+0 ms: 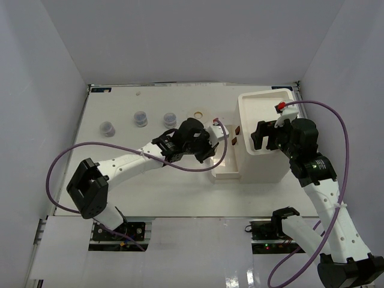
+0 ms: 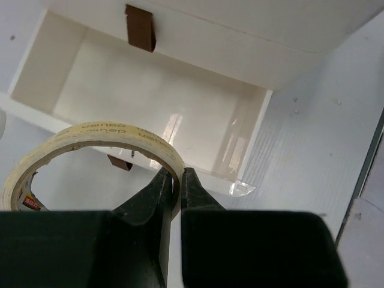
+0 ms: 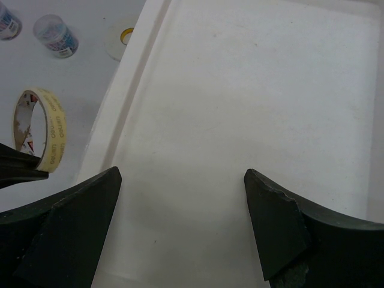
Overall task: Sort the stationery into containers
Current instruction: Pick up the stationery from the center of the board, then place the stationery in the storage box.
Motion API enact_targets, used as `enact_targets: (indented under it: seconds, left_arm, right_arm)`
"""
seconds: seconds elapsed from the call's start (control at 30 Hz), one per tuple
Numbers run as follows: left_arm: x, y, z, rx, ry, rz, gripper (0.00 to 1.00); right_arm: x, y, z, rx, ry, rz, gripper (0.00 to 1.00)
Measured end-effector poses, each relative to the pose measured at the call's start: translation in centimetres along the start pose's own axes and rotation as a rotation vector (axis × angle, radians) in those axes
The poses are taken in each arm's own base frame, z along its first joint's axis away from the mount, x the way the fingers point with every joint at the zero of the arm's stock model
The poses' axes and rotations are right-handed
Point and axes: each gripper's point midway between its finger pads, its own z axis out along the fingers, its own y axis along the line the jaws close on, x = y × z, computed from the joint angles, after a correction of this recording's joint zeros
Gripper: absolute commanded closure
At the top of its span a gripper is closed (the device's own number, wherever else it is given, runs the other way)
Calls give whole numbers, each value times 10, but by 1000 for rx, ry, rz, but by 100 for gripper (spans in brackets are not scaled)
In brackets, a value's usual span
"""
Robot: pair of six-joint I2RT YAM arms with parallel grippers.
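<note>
The cream tape ring (image 2: 102,133) is hanging upright above the drawer, so my left gripper needs to let go of it inside the drawer (image 2: 153,102), then close and tip the ring over flat.
My left gripper (image 2: 178,175) is shut on the rim of a cream tape ring (image 2: 90,137) and holds it upright just over the pulled-out drawer (image 2: 150,90) of the white organiser (image 1: 264,162). In the top view the left gripper (image 1: 211,141) hangs at the organiser's left side. My right gripper (image 3: 180,174) is open and empty above the organiser's shallow tray top (image 3: 252,90); the held tape ring (image 3: 51,129) also shows in the right wrist view. Three small clear jars (image 1: 107,128) (image 1: 140,118) (image 1: 170,119) stand on the table to the left. No pens are in view.
A flat pale ring (image 1: 197,113) lies on the table behind the left gripper. Brown handles (image 2: 139,27) mark the drawer fronts. White walls enclose the table on three sides. Purple cables loop off both arms.
</note>
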Motion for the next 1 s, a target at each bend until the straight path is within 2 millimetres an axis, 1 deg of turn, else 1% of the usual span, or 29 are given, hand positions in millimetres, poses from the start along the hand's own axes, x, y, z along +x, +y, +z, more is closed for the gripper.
enact_targets:
  seconds: [0.1, 0.23, 0.3, 0.37, 0.4, 0.43, 0.47, 0.57, 0.63, 0.67, 0.8, 0.9, 1.0]
  left_arm:
    - [4, -7, 12, 79, 9, 100, 82]
    - [16, -16, 28, 176, 29, 214, 79]
    - [16, -19, 34, 214, 27, 255, 78]
    - [12, -22, 41, 244, 14, 289, 76]
    - [9, -22, 43, 253, 7, 302, 73]
    - [7, -23, 46, 262, 0, 314, 64]
    - [5, -23, 47, 266, -6, 326, 59]
    - [3, -23, 50, 269, -12, 339, 46]
    - [4, -22, 51, 265, -9, 341, 40]
    - [4, -22, 51, 263, -7, 341, 31]
    - [3, -16, 53, 229, -4, 332, 16]
    - [2, -4, 54, 149, -15, 303, 14]
    - [5, 12, 48, 68, -26, 213, 14]
  right_arm:
    - [0, 0, -1, 1, -2, 0, 10]
    - [1, -1, -1, 4, -2, 0, 10]
    - [1, -1, -1, 6, -3, 0, 10]
    - [1, -1, -2, 7, -4, 0, 10]
    - [2, -2, -2, 11, -5, -1, 10]
    - [1, -2, -2, 13, -7, -1, 10]
    - [1, -3, -3, 17, -8, -1, 10]
    - [2, -4, -3, 25, -8, -1, 10]
    - [2, -4, -3, 26, -7, -1, 10]
    - [2, -5, -3, 27, -7, -1, 10]
    - [2, -5, -3, 30, -8, -1, 10]
    - [2, -5, -3, 32, -8, -1, 10]
    - [2, -6, -3, 33, -8, -1, 10]
